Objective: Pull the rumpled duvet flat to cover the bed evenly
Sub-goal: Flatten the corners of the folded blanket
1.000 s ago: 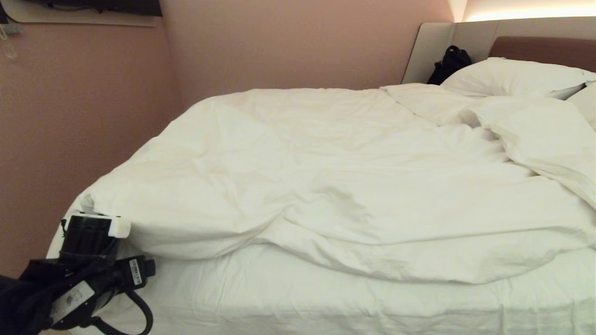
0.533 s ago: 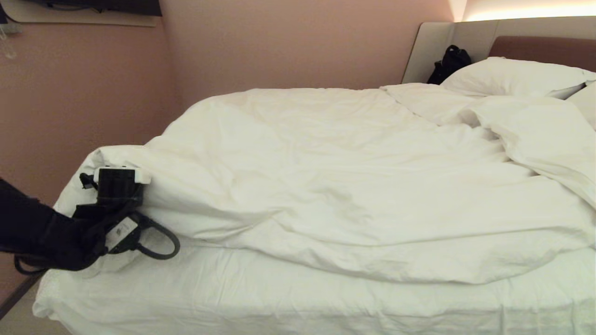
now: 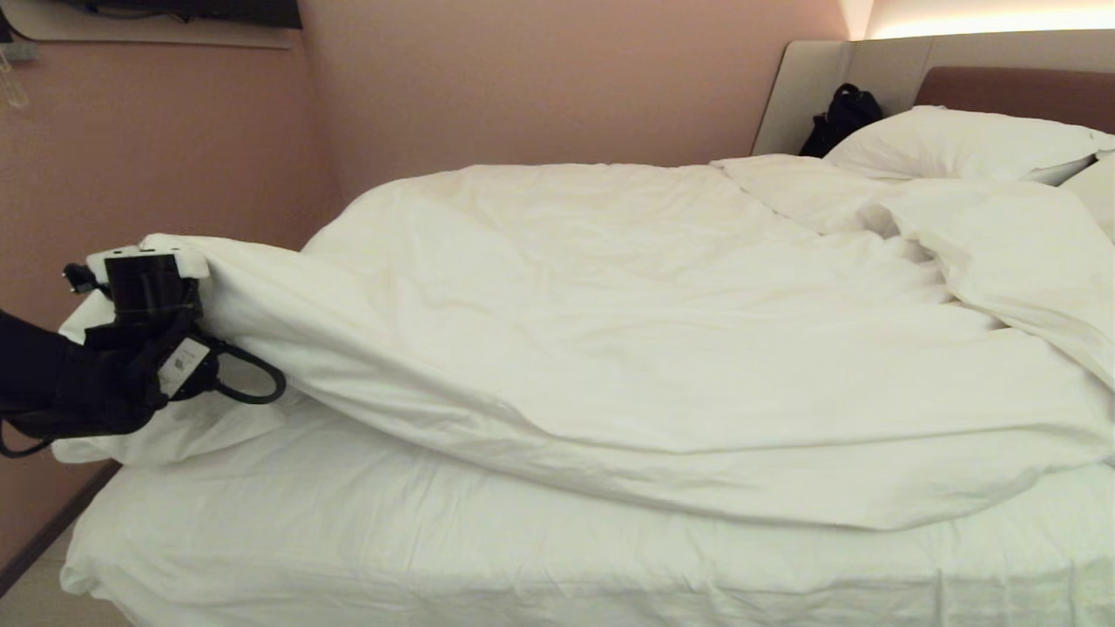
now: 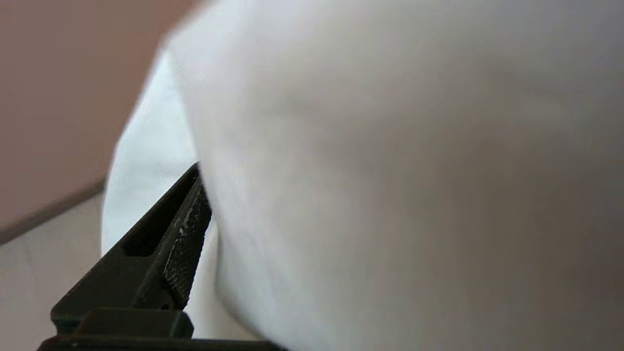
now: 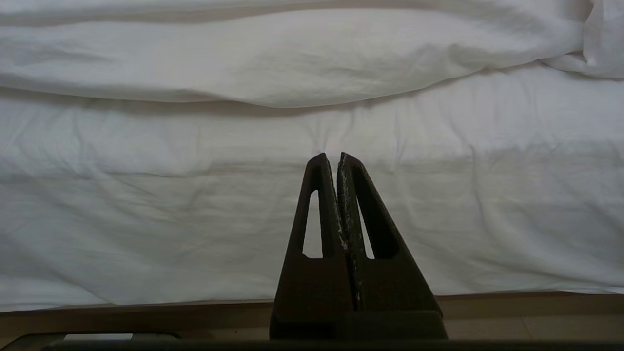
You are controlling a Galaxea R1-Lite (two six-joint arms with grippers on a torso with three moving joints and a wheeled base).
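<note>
My left gripper should move lower and close on the duvet's hanging corner before it pulls, because the duvet only drapes over its open fingers.
The puffy white duvet lies rumpled over the bed, bunched near the pillows at the far right. Its near edge stops short of the bed's front side, leaving a strip of sheeted mattress bare. My left gripper is at the bed's left end, raised above the mattress and open, with the duvet's corner draped over it. In the left wrist view one black finger presses against the duvet; the other is hidden. My right gripper is shut and empty, low before the mattress side.
A pink wall runs close along the bed's left end. Two white pillows rest at the brown headboard, with a black bag beside them. The bed's base edge shows below the right gripper.
My left gripper has risen and swung left with the duvet's corner, lifting and stretching that end off the mattress and baring more sheet beneath. The right arm has stayed still.
</note>
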